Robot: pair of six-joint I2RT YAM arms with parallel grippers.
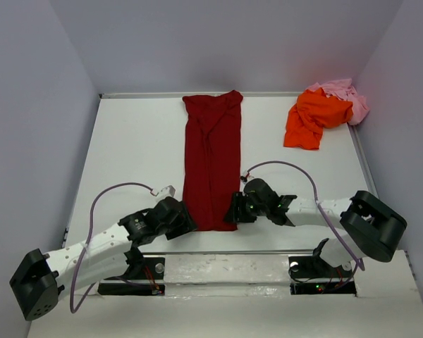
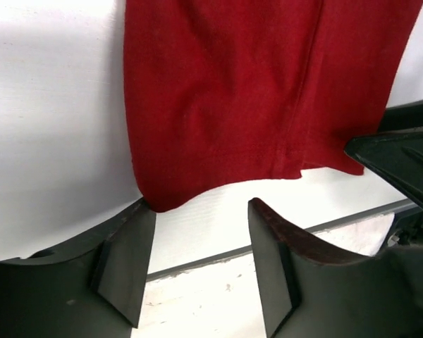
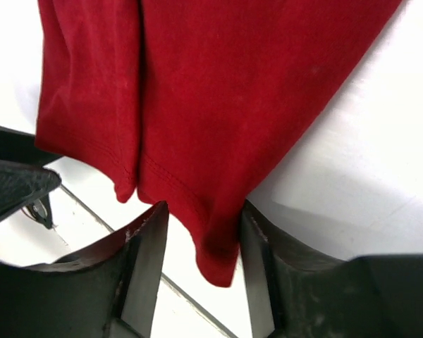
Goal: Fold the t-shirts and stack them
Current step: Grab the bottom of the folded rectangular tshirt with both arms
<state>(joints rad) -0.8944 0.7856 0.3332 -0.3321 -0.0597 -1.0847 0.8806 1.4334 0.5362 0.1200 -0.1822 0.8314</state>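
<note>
Next, I put the open fingers of my left gripper around the hem's corner point(image 2: 156, 202) before I fold the hem up, because the hem's corner touches only one of those fingers.
The dark red t-shirt point(image 1: 211, 162) lies on the table as a long narrow strip, collar end far, hem end near. My left gripper point(image 1: 187, 220) stands open at the hem's near left corner; in the left wrist view that corner of the red cloth point(image 2: 254, 91) just touches the tip of one finger, and the gap of the gripper point(image 2: 201, 208) holds only bare table. My right gripper point(image 1: 233, 211) is open at the near right corner; the corner of the red shirt point(image 3: 211, 91) hangs between the fingers of the gripper point(image 3: 203, 211). The orange t-shirt point(image 1: 314, 116) and pink t-shirt point(image 1: 342, 95) lie crumpled at the far right.
White walls enclose the table point(image 1: 134, 155) at the back and sides. A seam runs across the near edge just behind the hem. A tip of the right gripper point(image 2: 402, 158) shows in the left wrist view, and part of the left gripper point(image 3: 14, 183) in the right wrist view.
</note>
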